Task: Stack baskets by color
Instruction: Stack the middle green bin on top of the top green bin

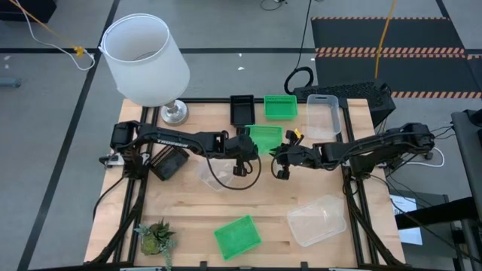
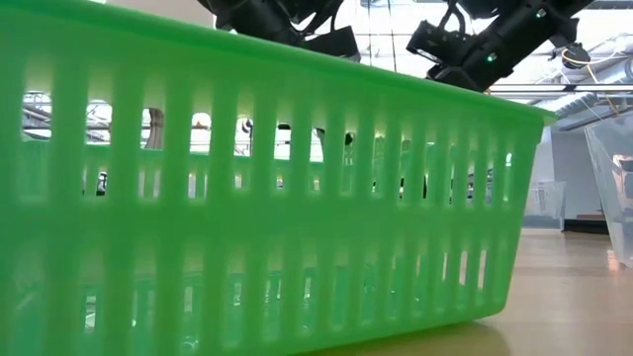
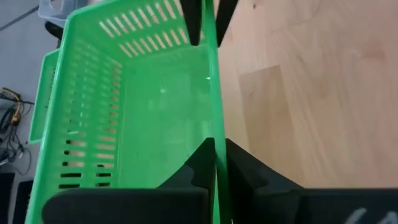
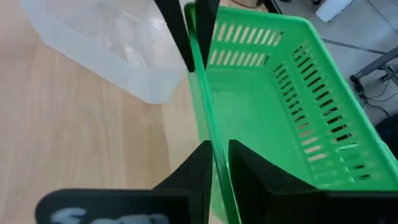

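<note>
I should open my left gripper and back it off before my right gripper nests the basket into the far green basket [image 1: 281, 107], since both grippers are pinching the green basket's side [image 1: 264, 153].
A bright green basket [image 1: 265, 136] sits mid-table between my two grippers. My left gripper [image 1: 251, 148] is shut on its near long wall at the left end, and my right gripper [image 1: 277, 151] is shut on the same wall at the right end. Another green basket [image 1: 280, 107], a black one [image 1: 242, 109] and a clear one [image 1: 324, 117] stand along the far edge. A third green basket [image 1: 237, 235] and a clear one [image 1: 316, 220] lie near the front. One more clear basket [image 4: 112, 50] lies just left of centre. My left gripper pinches the green basket's long wall [image 3: 215, 134] near one end, one finger inside the basket and one outside, slanting down along the wall. Whether the basket's bottom rests on the table cannot be told. My right gripper holds the same long wall [image 4: 208, 118] near its other end, one finger inside and one outside, slanting down from the table's right and lying along the wall. The left gripper's fingers [image 4: 174, 31] show at the wall's far end.
A big white lamp [image 1: 147, 56] stands at the far left corner and a small potted plant [image 1: 156, 237] at the near left. The near green basket [image 2: 267, 198] fills the low view. Bare wood lies in the table's middle front.
</note>
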Motion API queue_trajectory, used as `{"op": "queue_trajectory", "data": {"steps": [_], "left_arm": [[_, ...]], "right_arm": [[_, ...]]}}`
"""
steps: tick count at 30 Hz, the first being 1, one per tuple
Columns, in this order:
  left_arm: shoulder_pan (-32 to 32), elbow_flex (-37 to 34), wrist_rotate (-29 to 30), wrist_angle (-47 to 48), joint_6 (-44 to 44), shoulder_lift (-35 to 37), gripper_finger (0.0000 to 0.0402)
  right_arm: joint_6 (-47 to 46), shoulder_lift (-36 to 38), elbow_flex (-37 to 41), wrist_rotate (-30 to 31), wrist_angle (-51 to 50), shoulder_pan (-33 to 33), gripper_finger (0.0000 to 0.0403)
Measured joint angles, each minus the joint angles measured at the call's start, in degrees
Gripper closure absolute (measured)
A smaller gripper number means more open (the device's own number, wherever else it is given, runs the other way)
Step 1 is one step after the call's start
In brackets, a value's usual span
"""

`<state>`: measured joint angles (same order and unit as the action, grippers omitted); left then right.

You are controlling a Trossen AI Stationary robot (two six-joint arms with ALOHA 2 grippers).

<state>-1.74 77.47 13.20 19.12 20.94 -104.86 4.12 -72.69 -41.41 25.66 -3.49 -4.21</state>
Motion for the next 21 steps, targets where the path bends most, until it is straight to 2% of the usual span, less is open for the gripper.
{"op": "queue_trajectory", "data": {"steps": [6,12,15,18,21], "left_arm": [[0.0,0.0,0.0,-0.4,0.3,0.0,0.0376],[0.1,0.0,0.2,-1.4,0.3,0.0,0.0376],[0.2,0.0,0.3,-1.3,0.3,0.0,0.0373],[0.4,0.0,0.4,-1.6,-0.3,0.0,0.0349],[0.9,0.0,2.0,-1.8,-1.2,0.0,0.0300]], "right_arm": [[-0.4,0.0,0.0,1.4,0.1,0.0,0.0359],[0.1,0.0,0.0,1.1,-0.1,0.0,0.0394],[0.3,0.0,0.0,1.1,-0.1,0.2,0.0391],[1.7,0.0,0.0,1.1,0.0,0.8,0.0393],[4.4,0.1,0.0,0.7,0.1,1.7,0.0397]]}}
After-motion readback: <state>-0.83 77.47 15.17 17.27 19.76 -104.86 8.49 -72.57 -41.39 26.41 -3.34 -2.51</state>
